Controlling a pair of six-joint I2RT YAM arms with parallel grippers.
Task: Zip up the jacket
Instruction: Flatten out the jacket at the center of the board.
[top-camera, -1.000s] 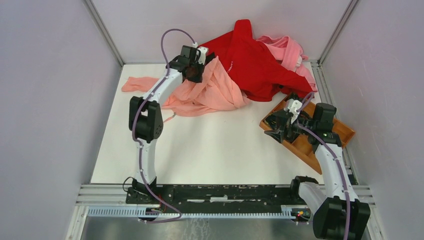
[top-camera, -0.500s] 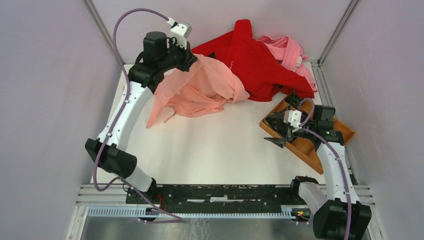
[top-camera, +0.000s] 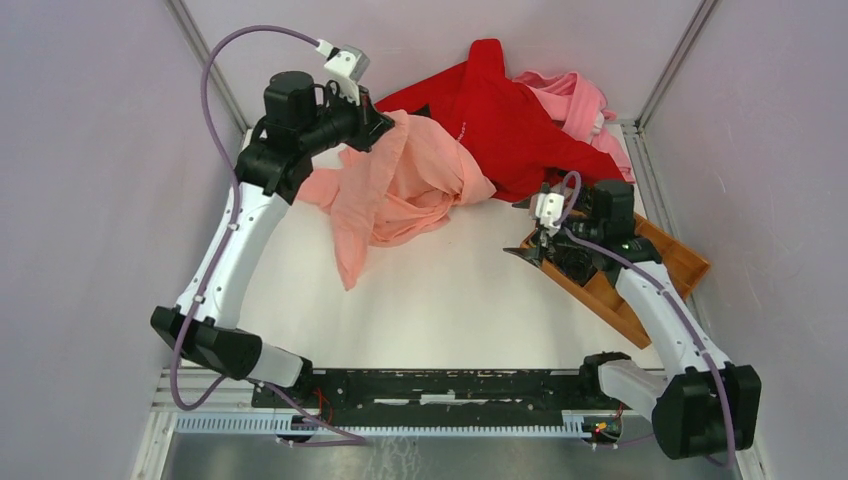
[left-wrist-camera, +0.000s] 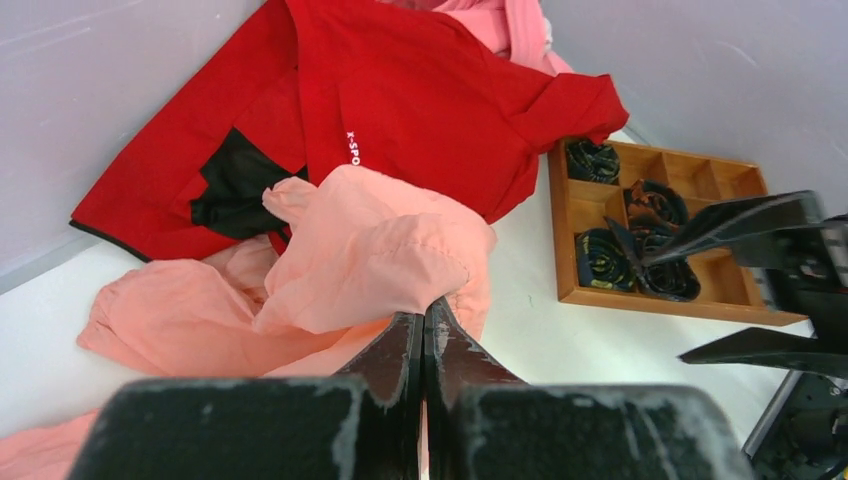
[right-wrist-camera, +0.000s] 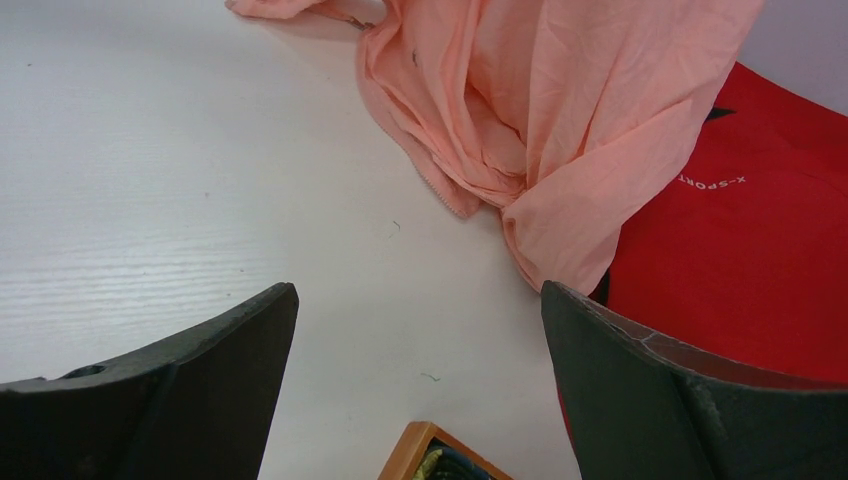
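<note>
The salmon-pink jacket hangs crumpled (top-camera: 408, 190) from just my left gripper. My right gripper should grab its loose end (top-camera: 474, 188) by the red garment and spread it out before zipping.
The salmon-pink jacket (top-camera: 400, 185) hangs crumpled from my left gripper (top-camera: 388, 122), which is shut on a fold of it, raised above the back left of the table. A sleeve trails down to the table (top-camera: 350, 268). In the left wrist view the shut fingertips (left-wrist-camera: 425, 318) pinch the jacket (left-wrist-camera: 370, 260). My right gripper (top-camera: 528, 245) is open and empty, above the table by the near corner of the wooden tray. In the right wrist view the jacket (right-wrist-camera: 560, 110) lies beyond the open fingers (right-wrist-camera: 200, 350).
A bright red garment (top-camera: 510, 120) with white lettering lies at the back, partly under the jacket. A paler pink garment (top-camera: 580, 100) is behind it. A wooden compartment tray (top-camera: 680, 262) with dark rolled items sits at the right. Walls enclose the table.
My left gripper has lifted part of the jacket up off the table. The right gripper has moved from over the tray toward the jacket.
</note>
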